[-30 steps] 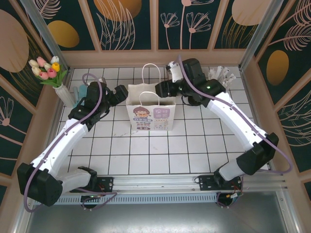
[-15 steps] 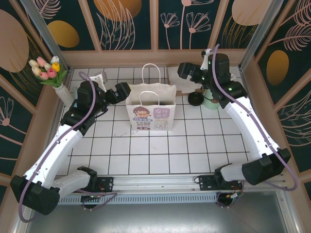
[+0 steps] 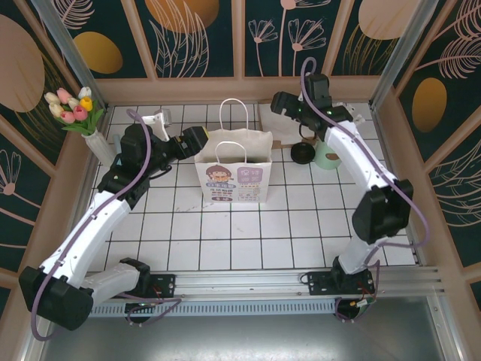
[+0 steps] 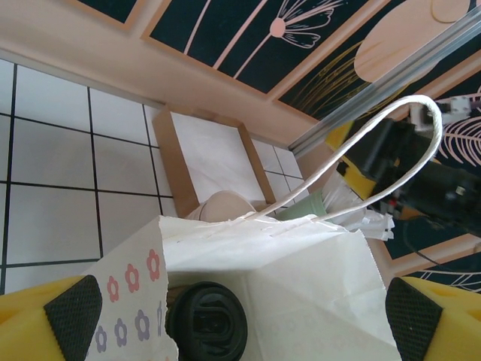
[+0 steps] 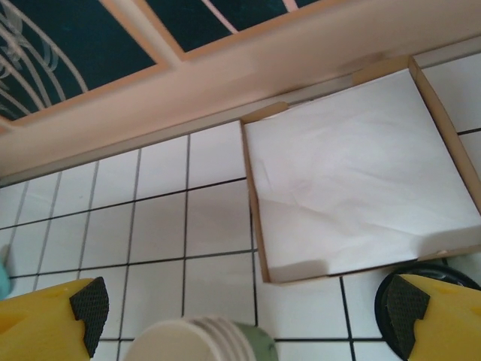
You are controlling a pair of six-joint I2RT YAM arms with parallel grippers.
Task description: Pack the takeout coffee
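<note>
My right gripper should keep moving its open fingers toward the napkin's middle (image 5: 373, 183) until they pinch a fold, as the white napkin (image 5: 338, 143) lies uncovered in the brown tray.
The takeout coffee (image 4: 207, 323) stands inside the white paper bag (image 3: 233, 180). Its round black lid shows through the bag's open mouth in the left wrist view, and its wall is hidden by the bag (image 4: 316, 301). My left gripper (image 3: 192, 141) hangs open at the bag's upper left edge. The bag's mouth lies between its fingers (image 4: 242, 316), which grip nothing. My right gripper (image 3: 279, 103) is open and empty at the back of the table. It hangs over a brown tray (image 5: 353, 180).
A loose black lid (image 3: 303, 154) lies right of the bag, beside a pale mint cup (image 3: 327, 156) of white sticks. A stack of cream-rimmed cups (image 5: 197, 340) sits under my right gripper. The paper-lined tray (image 3: 285, 129) lies behind the bag. A vase of tulips (image 3: 94, 128) stands far left.
My right gripper has left the bag's mouth, opened wide and swung to the back right over the tray. My left gripper has edged closer to the bag.
</note>
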